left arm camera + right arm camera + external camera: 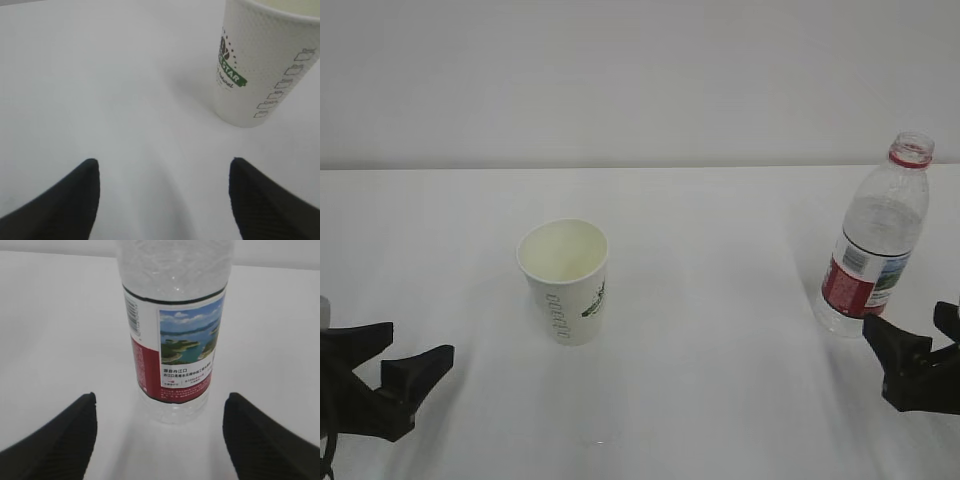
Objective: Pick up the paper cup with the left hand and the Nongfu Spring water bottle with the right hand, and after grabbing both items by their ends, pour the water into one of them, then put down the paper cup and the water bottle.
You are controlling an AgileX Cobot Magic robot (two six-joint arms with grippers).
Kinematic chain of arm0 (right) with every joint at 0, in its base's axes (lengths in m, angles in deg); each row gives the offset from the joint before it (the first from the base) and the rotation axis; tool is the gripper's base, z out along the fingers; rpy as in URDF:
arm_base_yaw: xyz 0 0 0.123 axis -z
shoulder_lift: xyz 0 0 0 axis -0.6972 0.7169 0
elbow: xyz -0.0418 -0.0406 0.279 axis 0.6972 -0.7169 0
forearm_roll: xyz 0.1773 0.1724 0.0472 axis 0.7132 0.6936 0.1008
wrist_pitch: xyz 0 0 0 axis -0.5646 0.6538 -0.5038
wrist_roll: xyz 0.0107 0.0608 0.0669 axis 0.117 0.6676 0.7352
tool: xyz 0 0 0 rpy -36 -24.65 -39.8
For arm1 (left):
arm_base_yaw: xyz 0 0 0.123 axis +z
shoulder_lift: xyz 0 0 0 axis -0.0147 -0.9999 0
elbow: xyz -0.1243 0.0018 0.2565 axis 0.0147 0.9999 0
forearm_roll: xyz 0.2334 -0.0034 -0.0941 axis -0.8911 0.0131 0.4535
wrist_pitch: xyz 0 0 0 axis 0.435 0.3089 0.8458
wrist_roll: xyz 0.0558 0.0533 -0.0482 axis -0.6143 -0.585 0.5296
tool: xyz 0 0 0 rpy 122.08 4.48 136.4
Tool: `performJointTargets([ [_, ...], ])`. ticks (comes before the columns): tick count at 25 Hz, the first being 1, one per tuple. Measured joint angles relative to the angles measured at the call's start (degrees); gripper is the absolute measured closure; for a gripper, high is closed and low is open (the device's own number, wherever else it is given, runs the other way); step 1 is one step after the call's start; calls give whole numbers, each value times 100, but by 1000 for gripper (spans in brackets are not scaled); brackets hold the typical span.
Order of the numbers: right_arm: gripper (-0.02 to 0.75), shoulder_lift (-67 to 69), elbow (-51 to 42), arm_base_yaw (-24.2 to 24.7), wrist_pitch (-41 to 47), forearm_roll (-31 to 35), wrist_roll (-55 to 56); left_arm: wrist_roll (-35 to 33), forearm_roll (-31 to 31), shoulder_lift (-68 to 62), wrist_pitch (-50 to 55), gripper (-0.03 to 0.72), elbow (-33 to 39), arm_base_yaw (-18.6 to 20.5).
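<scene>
Next, I lift my open right gripper to the label's upper edge before I close it around the bottle, because it is low in front of the bottle's base.
The white paper cup stands upright and empty-looking left of the table's middle, its green leaf mark facing front. My left gripper is open at the bottom left, well short of the cup. In the left wrist view the cup sits up and to the right of the open left gripper. The uncapped Nongfu Spring water bottle stands upright at the right. My right gripper is open just in front of its base. In the right wrist view the bottle is centred beyond the open right gripper, untouched. I cannot make out the water level.
The white table runs back to a plain white wall. Bare table lies between the cup and the bottle.
</scene>
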Motion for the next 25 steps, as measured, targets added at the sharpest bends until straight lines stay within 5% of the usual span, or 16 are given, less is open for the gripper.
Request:
performJointTargets([
  [11,148,752,11,0,-3,-10,-850,0,0,0,0,101,0,0],
  [25,148,556,235,0,-24,-183,-331,0,0,0,0,101,0,0],
])
